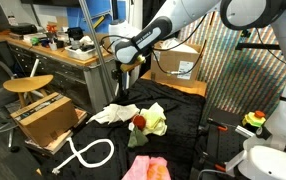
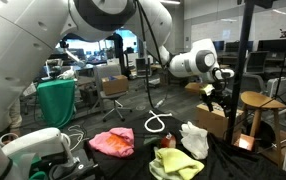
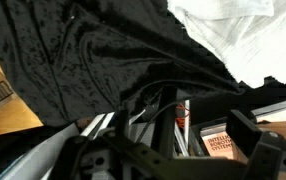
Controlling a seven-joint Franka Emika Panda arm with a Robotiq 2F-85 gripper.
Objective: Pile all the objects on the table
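My open gripper is hanging past the white cloth over the table's edge (image 3: 211,98). Next, I go back above the cloth's middle (image 1: 114,114) and come down to pinch it.
On the black table (image 1: 178,125) lie a white cloth (image 1: 111,113), a pale yellow-green cloth (image 1: 155,122) with a small red item (image 1: 139,122) against it, and a pink and orange cloth (image 1: 146,168) near the front edge. The white cloth (image 2: 193,140) and yellow-green cloth (image 2: 176,163) lie side by side, touching; only the pink cloth lies apart from them (image 2: 113,141). My gripper (image 1: 123,78) hangs in the air over the table's edge by the white cloth, open and empty (image 2: 215,92). The wrist view shows rumpled black fabric (image 3: 83,60), the white cloth (image 3: 233,25) and my wide-apart gripper (image 3: 163,138).
A brown cardboard box (image 1: 48,118) sits at the table's edge, and a white looped rope lies on the table. A round wooden stool (image 1: 28,85) and a cluttered workbench (image 1: 53,48) stand behind them. A metal pole (image 1: 95,45) rises near the arm.
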